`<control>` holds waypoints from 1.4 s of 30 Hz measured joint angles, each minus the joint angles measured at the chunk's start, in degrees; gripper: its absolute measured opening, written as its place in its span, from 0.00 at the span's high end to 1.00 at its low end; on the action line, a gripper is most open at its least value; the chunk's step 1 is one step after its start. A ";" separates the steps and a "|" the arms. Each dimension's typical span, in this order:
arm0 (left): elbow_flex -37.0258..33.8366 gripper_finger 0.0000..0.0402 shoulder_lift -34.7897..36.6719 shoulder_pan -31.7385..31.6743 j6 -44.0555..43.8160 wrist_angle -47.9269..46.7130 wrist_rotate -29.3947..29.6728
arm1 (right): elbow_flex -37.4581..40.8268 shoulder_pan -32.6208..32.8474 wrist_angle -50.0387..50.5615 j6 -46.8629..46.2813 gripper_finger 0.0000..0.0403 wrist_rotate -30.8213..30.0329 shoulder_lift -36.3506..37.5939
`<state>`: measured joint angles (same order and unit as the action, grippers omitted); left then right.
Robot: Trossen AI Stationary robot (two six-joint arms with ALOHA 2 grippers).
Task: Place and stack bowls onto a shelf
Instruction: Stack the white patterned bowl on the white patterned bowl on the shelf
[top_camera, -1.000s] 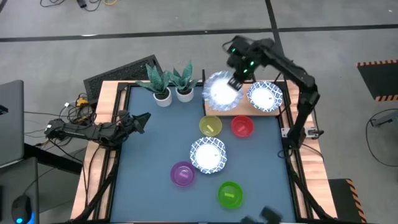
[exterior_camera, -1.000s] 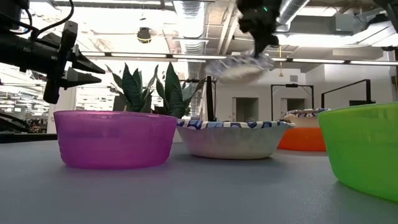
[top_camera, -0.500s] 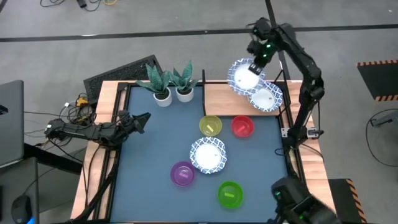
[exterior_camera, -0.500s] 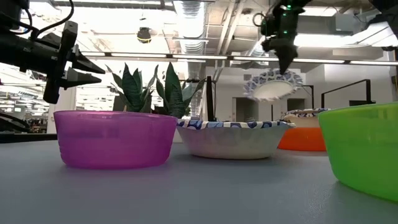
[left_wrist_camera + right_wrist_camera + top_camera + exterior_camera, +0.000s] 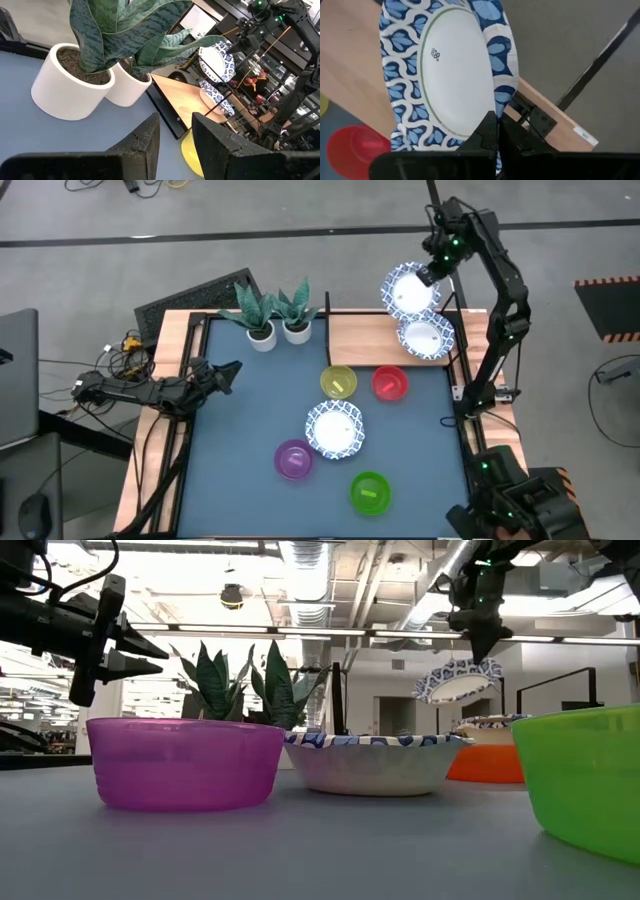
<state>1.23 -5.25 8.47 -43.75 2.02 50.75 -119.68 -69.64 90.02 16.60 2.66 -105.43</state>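
The held bowl (image 5: 410,294) is hanging at a tilt past the back edge of the shelf, so my right gripper should swing around and move it over the white bowl on the shelf (image 5: 426,337).
My right gripper (image 5: 432,272) is shut on the rim of a white bowl with a blue patterned rim (image 5: 408,290). It holds the bowl tilted in the air above the right end of the wooden shelf (image 5: 362,342). Just under it, another white bowl (image 5: 425,337) sits on the shelf. The right wrist view shows the held bowl (image 5: 455,75) pinched at its edge. A third white bowl (image 5: 335,428) stands mid-table, with the yellow (image 5: 338,382), red (image 5: 389,383), purple (image 5: 293,458) and green (image 5: 370,491) bowls around it. My left gripper (image 5: 230,372) is open and empty at the table's left.
Two small white plant pots (image 5: 262,335) stand at the back of the table, left of the shelf. The shelf's left half is bare wood. Black frame posts (image 5: 470,370) rise at the table's right edge.
My right gripper has carried the white bowl rightward from over the shelf's left part to above the bowl at its right end. The left arm has not moved.
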 joint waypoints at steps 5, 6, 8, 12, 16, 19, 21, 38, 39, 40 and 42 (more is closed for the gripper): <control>0.00 0.76 0.01 0.00 0.00 -0.07 0.65 | 0.36 0.53 0.00 -14.31 0.95 -2.07 0.00; 0.00 0.76 0.02 0.00 0.00 -0.07 0.67 | 0.78 0.85 -0.06 -15.91 0.95 -1.73 0.13; 0.00 0.76 0.02 0.00 0.00 -0.07 0.69 | 1.96 1.00 -0.02 -17.95 0.95 -1.42 0.51; 0.00 0.76 0.01 0.00 0.00 -0.07 0.69 | 5.18 3.52 0.00 -20.05 0.95 -2.17 2.10; 0.00 0.76 0.00 0.00 0.04 -0.07 0.69 | 10.34 5.96 0.04 -21.40 0.95 -4.93 3.69; 0.00 0.76 0.00 0.00 1.20 -0.07 0.69 | 14.21 6.64 0.09 -21.79 0.95 -6.84 5.04; 0.00 0.76 0.01 0.00 2.16 -0.07 0.69 | 16.38 6.61 0.01 -22.57 0.95 -9.12 5.88; 0.00 0.76 0.00 -0.02 2.91 -0.09 1.10 | 17.98 8.66 -1.65 -19.66 0.95 -10.36 9.62; 0.00 0.76 0.00 -0.02 2.88 -0.09 1.10 | 17.10 9.11 -2.03 -17.08 0.95 -10.36 9.91; 0.00 0.76 0.01 -0.01 2.84 -0.09 1.10 | 16.12 9.57 -2.48 -14.24 0.95 -10.43 10.10; 0.00 0.76 0.00 -0.02 2.83 -0.09 1.12 | 13.93 10.60 -3.52 -8.19 0.95 -12.20 10.23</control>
<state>1.23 -5.26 8.45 -40.91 1.93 51.87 -105.75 -59.04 86.50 8.41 -9.54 -95.20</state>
